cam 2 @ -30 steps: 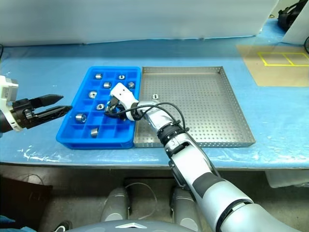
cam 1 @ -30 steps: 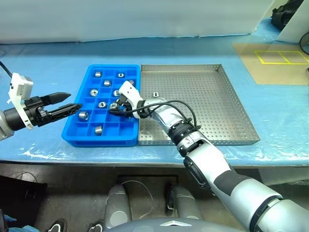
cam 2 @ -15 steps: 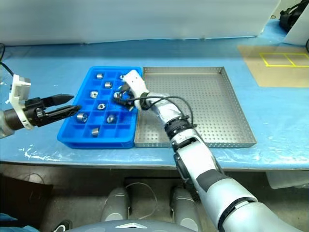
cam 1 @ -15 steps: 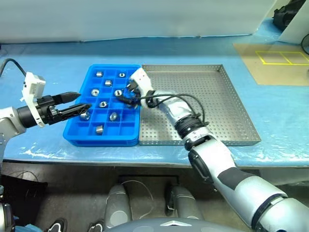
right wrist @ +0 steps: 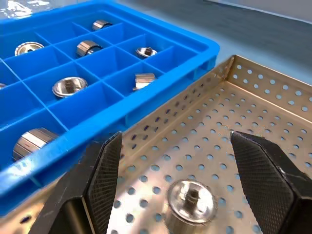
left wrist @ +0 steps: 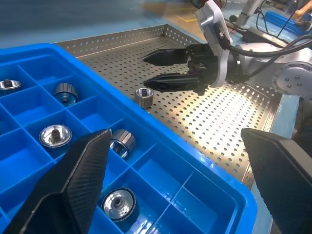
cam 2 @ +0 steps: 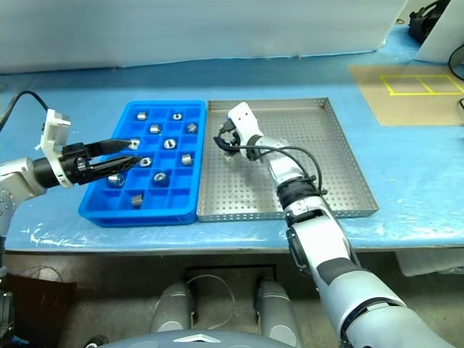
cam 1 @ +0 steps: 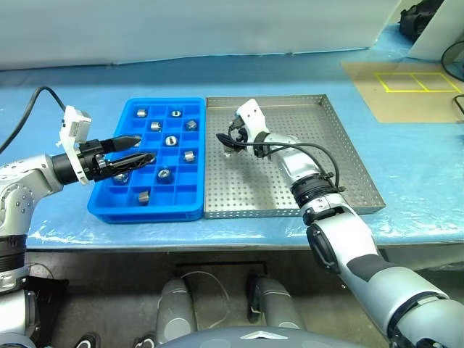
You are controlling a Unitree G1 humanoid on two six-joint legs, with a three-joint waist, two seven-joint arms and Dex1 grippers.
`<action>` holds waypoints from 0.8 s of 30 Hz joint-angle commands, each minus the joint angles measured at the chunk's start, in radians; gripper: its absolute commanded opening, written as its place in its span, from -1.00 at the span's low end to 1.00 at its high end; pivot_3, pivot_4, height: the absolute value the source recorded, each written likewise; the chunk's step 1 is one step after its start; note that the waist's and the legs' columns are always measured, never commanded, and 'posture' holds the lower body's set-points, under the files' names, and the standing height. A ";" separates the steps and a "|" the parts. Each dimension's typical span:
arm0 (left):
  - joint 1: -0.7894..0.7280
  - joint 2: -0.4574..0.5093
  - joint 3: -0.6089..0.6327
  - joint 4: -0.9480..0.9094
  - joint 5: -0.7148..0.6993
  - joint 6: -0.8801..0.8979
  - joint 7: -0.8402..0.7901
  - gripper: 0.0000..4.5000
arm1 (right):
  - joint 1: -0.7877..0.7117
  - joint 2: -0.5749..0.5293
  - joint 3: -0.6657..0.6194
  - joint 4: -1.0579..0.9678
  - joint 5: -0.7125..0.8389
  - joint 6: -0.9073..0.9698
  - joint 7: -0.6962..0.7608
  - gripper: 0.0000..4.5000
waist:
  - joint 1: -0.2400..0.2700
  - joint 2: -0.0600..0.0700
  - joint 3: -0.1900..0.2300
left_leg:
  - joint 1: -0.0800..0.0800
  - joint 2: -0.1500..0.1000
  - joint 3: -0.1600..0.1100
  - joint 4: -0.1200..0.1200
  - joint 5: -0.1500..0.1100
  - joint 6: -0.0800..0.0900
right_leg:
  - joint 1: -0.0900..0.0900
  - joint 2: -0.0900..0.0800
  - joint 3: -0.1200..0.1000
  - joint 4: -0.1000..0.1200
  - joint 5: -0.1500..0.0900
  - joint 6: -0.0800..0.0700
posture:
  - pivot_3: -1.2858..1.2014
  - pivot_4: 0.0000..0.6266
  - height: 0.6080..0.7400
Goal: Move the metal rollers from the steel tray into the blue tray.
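The robot should expect an empty steel tray when it lifts the metal roller (right wrist: 190,206) out, because the steel tray's visible perforated bottom (cam 1: 243,185) is clear around the roller.
The steel tray (cam 1: 312,174) lies on the right, touching the blue tray (cam 1: 145,211) on its left. One of the metal rollers (right wrist: 191,199) stands upright on the steel tray's perforated floor near the blue tray; it is the same roller (left wrist: 144,96) in the left wrist view. My right gripper (cam 1: 227,141) hovers open just over it, a finger on either side, not touching. Several more rollers (cam 1: 171,141) sit in the blue tray's compartments. My left gripper (cam 1: 143,148) is open and empty, held level above the blue tray's left half.
The table is covered with a blue sheet. A tan board with yellow markings (cam 1: 401,82) lies at the back right, and a black item (cam 1: 413,18) beyond it. A black cable (cam 1: 32,101) runs from my left wrist.
My right gripper has swung from over the blue tray to the steel tray's left part, above the lone roller. My left gripper has moved inward over the blue tray. The camera has shifted too.
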 commanded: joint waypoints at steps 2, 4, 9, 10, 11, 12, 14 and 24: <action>-0.030 0.007 -0.002 0.004 0.013 -0.021 -0.018 1.00 | -0.045 0.036 -0.003 0.071 -0.028 -0.043 -0.099 0.61 | -0.004 0.000 0.000 | 0.000 0.000 0.000 0.000 0.000 0.000 | 0.000 0.000 0.000 0.000 0.000 0.000 | -0.11 -0.52 1.00; -0.029 0.008 0.000 0.000 0.012 -0.018 -0.018 1.00 | -0.049 0.050 0.006 0.106 -0.045 -0.061 -0.132 0.61 | -0.002 0.000 0.000 | 0.000 0.000 0.000 0.000 0.000 0.000 | 0.000 0.000 0.000 0.000 0.000 0.000 | -0.11 -0.52 1.00; -0.008 0.015 0.014 -0.018 0.007 -0.010 -0.015 1.00 | -0.051 0.063 0.000 0.159 -0.059 -0.093 -0.185 0.61 | -0.004 0.000 0.000 | 0.000 0.000 0.000 0.000 0.000 0.000 | 0.000 0.000 0.000 0.000 0.000 0.000 | -0.10 -0.52 1.00; -0.002 0.018 0.018 -0.022 0.005 -0.007 -0.014 1.00 | -0.051 0.065 -0.003 0.170 -0.059 -0.099 -0.194 0.61 | -0.004 0.000 0.000 | 0.000 0.000 0.000 0.000 0.000 0.000 | 0.000 0.000 0.000 0.000 0.000 0.000 | -0.10 -0.52 1.00; 0.001 0.019 0.020 -0.024 0.004 -0.004 -0.013 1.00 | -0.052 0.067 -0.005 0.180 -0.059 -0.103 -0.201 0.61 | -0.004 0.000 0.000 | 0.000 0.000 0.000 0.000 0.000 0.000 | 0.000 0.000 0.000 0.000 0.000 0.000 | -0.10 -0.52 1.00; 0.005 0.020 0.022 -0.027 0.003 -0.003 -0.011 1.00 | -0.054 0.071 -0.005 0.197 -0.060 -0.106 -0.209 0.61 | -0.005 0.000 0.000 | 0.000 0.000 0.000 0.000 0.000 0.000 | 0.000 0.000 0.000 0.000 0.000 0.000 | -0.10 -0.52 1.00; 0.009 0.019 0.022 -0.031 0.003 -0.001 -0.009 1.00 | -0.058 0.079 -0.005 0.227 -0.063 -0.115 -0.224 0.61 | -0.005 0.000 0.000 | 0.000 0.000 0.000 0.000 0.000 0.000 | 0.000 0.000 0.000 0.000 0.000 0.000 | -0.10 -0.52 1.00; 0.007 0.011 0.015 -0.035 0.003 0.001 -0.006 1.00 | -0.091 0.125 -0.040 0.314 -0.051 -0.105 -0.300 0.61 | -0.006 0.000 0.000 | 0.000 0.000 0.000 0.001 0.000 0.000 | 0.000 0.000 0.000 0.001 0.000 0.000 | -0.09 -0.52 1.00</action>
